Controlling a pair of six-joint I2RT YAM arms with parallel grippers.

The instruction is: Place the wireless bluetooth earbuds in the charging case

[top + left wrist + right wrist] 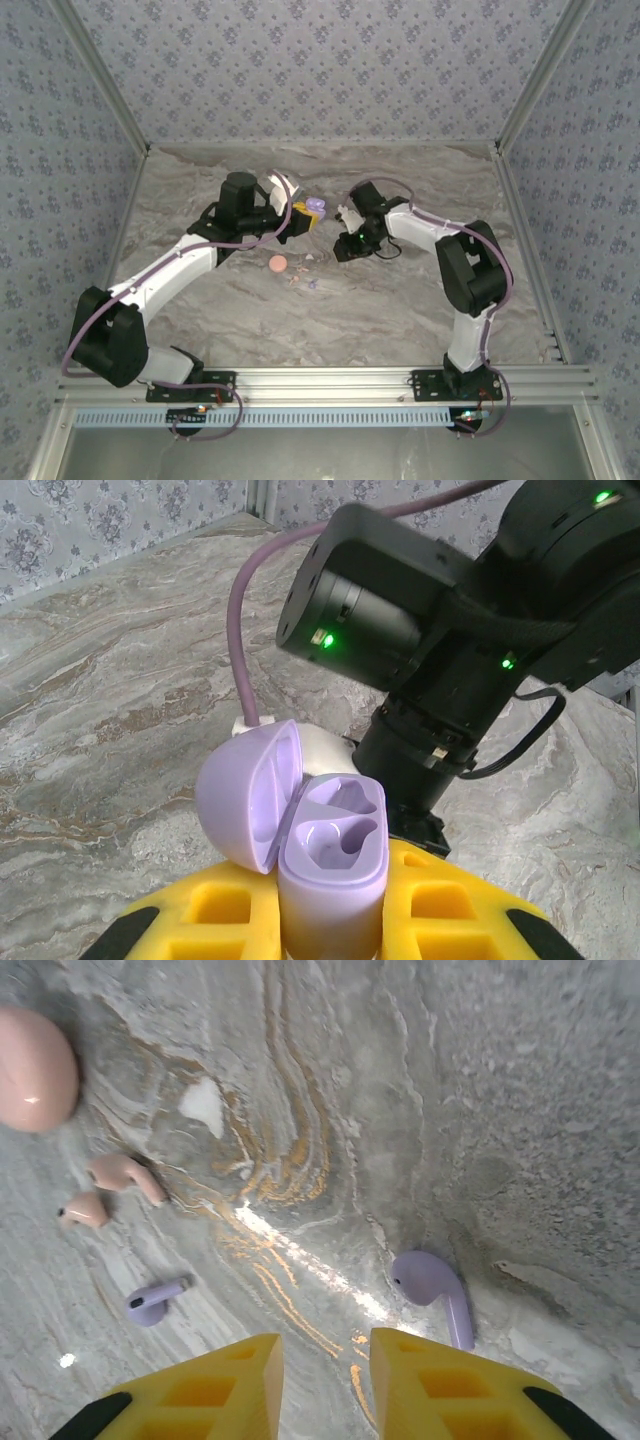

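The nearer lavender earbud (pixel 436 1295) is outside the narrow opening of the robot's right gripper, so next the gripper opens wider and moves over until both fingers straddle the earbud's head and stem (pixel 446 1297).
My left gripper (pixel 330 925) is shut on the lavender charging case (pixel 335 855), holding it upright between yellow fingers. Its lid (pixel 245 795) is swung open and both cavities are empty. In the top view the case (pixel 315 207) hangs above the table, close to my right gripper (pixel 345 235). My right gripper (pixel 325 1385) is open just above the table with nothing between its fingers. One lavender earbud (pixel 432 1282) lies just beyond its right finger. A second lavender earbud (pixel 155 1300) lies to the left. Two pale pink earbuds (pixel 125 1175) (pixel 82 1210) lie further left.
A salmon-pink round case (pixel 35 1070) lies shut on the marble table (pixel 400 300), near the pink earbuds; in the top view it (pixel 278 264) sits between the arms. The right arm's black wrist (pixel 450 630) looms close behind the held case. Patterned walls surround the table.
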